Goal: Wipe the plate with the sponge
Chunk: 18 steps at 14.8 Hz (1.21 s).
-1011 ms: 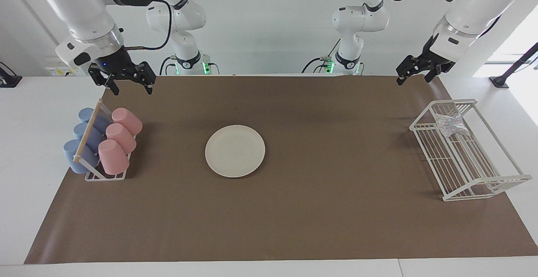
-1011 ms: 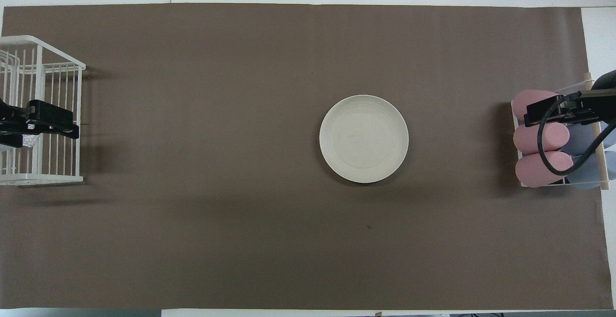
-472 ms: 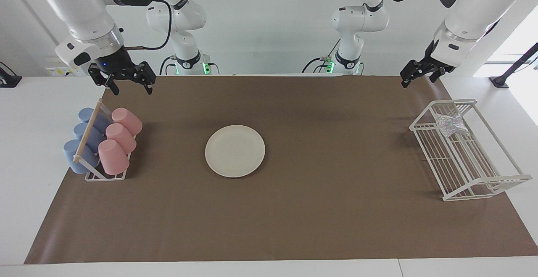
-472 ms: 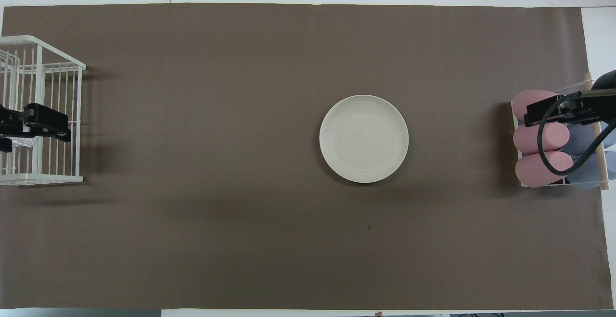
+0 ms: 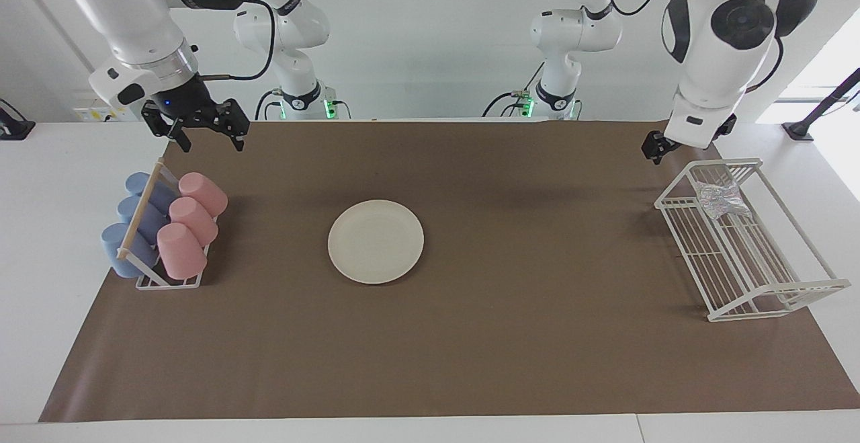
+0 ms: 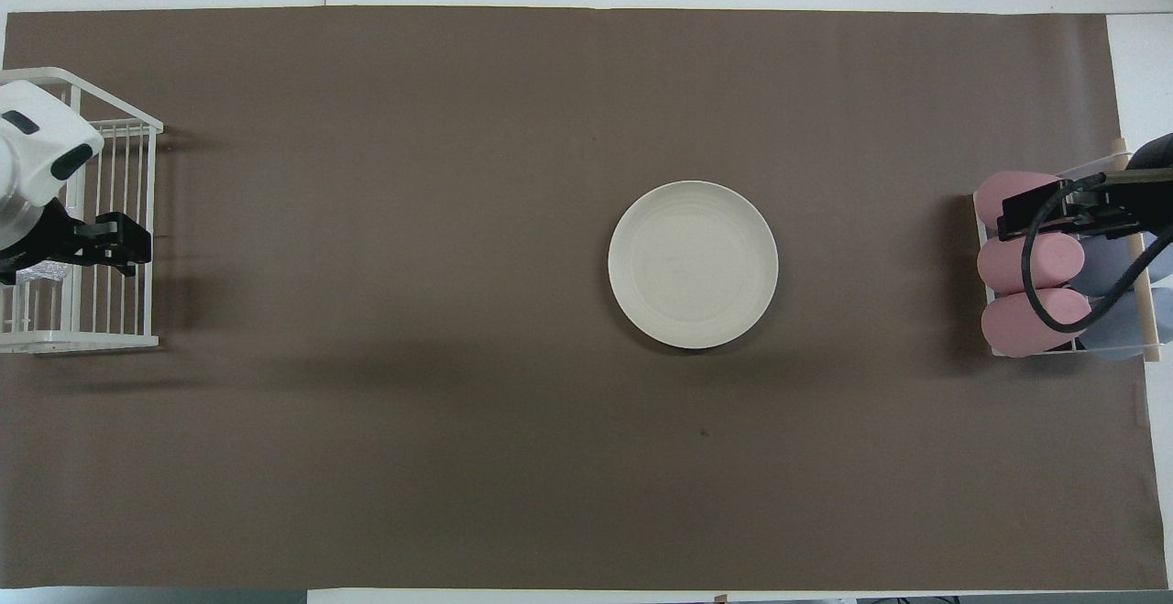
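Observation:
My left gripper is nearing the silvery sponge (image 5: 722, 200), alone in the open wire rack, and should continue toward its end nearer the robots (image 5: 712, 188) until the fingers close there.
The cream-white plate (image 5: 375, 241) lies flat on the brown mat near the middle of the table, and it shows in the overhead view too (image 6: 693, 264). The silvery, wrinkly sponge (image 5: 719, 199) lies in the white wire rack (image 5: 736, 255) at the left arm's end, in the part nearer to the robots. My left gripper (image 5: 656, 145) hangs in the air over the rack's edge, apart from the sponge, and the white wrist hides most of it. My right gripper (image 5: 209, 135) is open and empty, waiting over the cup rack.
A small rack with pink cups (image 5: 191, 224) and blue cups (image 5: 138, 228) lying on their sides stands at the right arm's end. The brown mat (image 5: 537, 335) covers most of the table. In the overhead view the left hand (image 6: 101, 242) covers part of the wire rack (image 6: 119, 182).
The left arm has turned its wrist and swung round, so its gripper now points down beside the rack and a little lower. The right arm, plate and sponge have not moved.

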Each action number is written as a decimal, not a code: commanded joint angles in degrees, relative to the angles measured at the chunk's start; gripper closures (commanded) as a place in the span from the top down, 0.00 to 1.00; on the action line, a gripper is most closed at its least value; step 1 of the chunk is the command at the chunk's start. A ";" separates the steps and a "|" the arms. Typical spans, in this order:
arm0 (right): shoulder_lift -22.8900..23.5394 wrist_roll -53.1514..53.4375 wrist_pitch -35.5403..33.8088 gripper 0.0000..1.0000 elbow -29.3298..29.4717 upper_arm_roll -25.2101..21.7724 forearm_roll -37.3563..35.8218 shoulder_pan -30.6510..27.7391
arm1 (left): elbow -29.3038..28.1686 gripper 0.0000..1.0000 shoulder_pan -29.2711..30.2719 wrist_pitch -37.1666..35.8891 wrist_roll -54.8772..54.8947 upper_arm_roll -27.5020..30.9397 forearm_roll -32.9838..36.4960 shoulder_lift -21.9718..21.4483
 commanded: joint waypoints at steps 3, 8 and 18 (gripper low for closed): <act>-1.20 12.85 -0.40 1.00 -0.99 1.75 2.14 0.21 | -0.67 1.00 -1.06 1.17 -2.00 0.45 13.54 6.40; -1.38 29.01 -0.57 1.00 -1.17 2.45 4.96 1.09 | -1.12 1.00 -1.68 1.17 -7.88 0.54 21.46 11.33; -2.08 54.08 -2.77 1.00 -1.61 2.81 5.23 6.27 | -2.70 0.35 -0.98 0.47 -12.63 0.62 21.74 10.89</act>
